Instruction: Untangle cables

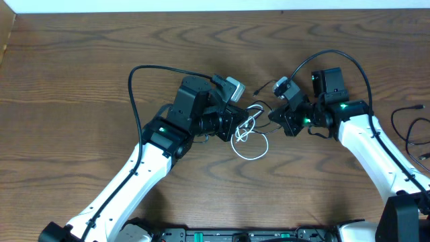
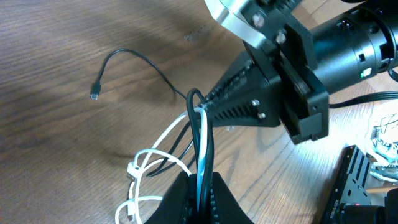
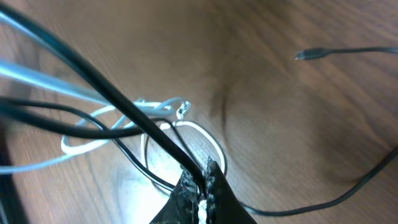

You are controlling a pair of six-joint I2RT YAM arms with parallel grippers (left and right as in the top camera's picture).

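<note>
My right gripper should open, grab the black cable closer to its plug and lift it free, because my left gripper is pinching black and white strands of cable together.
The white cable and the black cable lie tangled at the table's middle, between my two grippers. My left gripper is shut on a white and a black strand together. My right gripper is shut on the black cable, which runs taut from its jaws. In the left wrist view the right gripper's tips pinch the black loop just beyond my left jaws. The white loops and the white plug rest on the table. The black plug end lies free.
The wooden table bears both arms. Thicker black arm wires arch over each arm. More loose black wires lie at the right edge. A black frame with a control box runs along the front edge.
</note>
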